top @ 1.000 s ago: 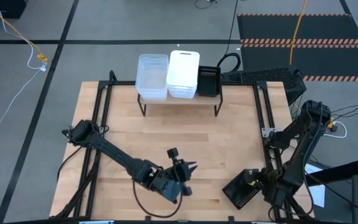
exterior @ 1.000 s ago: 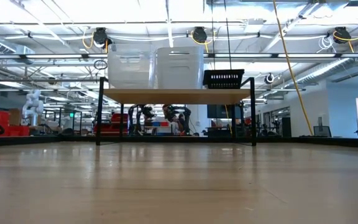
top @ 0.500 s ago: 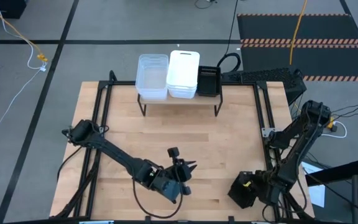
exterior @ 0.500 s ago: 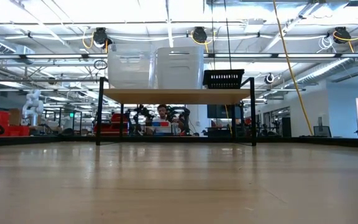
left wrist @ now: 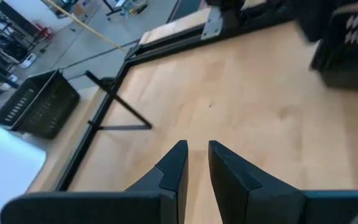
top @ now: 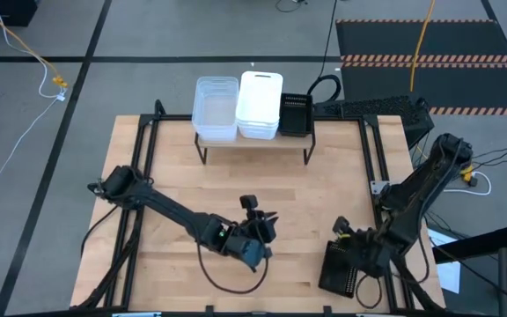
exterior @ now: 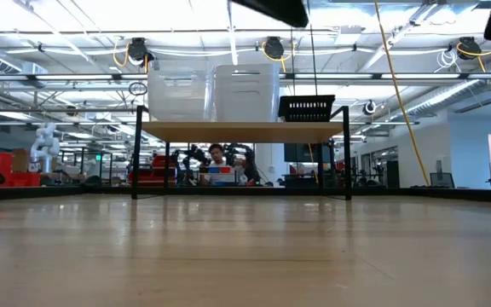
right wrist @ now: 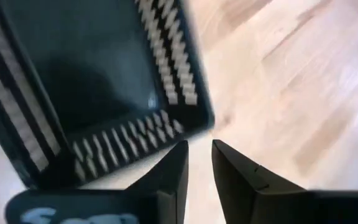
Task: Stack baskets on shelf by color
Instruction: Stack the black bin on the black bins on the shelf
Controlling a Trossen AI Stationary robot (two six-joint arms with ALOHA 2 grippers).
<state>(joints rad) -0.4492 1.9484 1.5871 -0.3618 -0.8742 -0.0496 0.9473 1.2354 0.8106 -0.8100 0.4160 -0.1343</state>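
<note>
The black mesh basket's far rim (right wrist: 205, 123) is just on the near side of my right gripper, so next I move toward the table's near edge to the basket's near rim (top: 335, 292) and take hold there before I lift the basket to the shelf.
On the shelf (top: 253, 141) at the table's far edge stand a stack of clear baskets (top: 216, 107), a stack of white baskets (top: 260, 104) and one black basket (top: 295, 113); the low view shows them on the plank (exterior: 241, 130). Another black mesh basket (top: 341, 269) lies on its bottom near the table's near right corner. My right gripper (top: 341, 233) is partly open just beyond that basket's far rim (right wrist: 135, 143), with no touch that I can see. My left gripper (top: 260, 231) is partly open over bare wood in the near middle.
Black metal rails run along the tabletop's edges (top: 148, 176). A broad stretch of bare wood (top: 262, 189) separates the shelf from both grippers. Parts of the arms show at the top of the low view (exterior: 271, 8). A person sits far behind the shelf (exterior: 220, 158).
My right gripper has moved from over the black basket toward the table's far and left side. The basket has turned about in place and now lies flat with its open side up. My left gripper has shifted a little toward the far edge.
</note>
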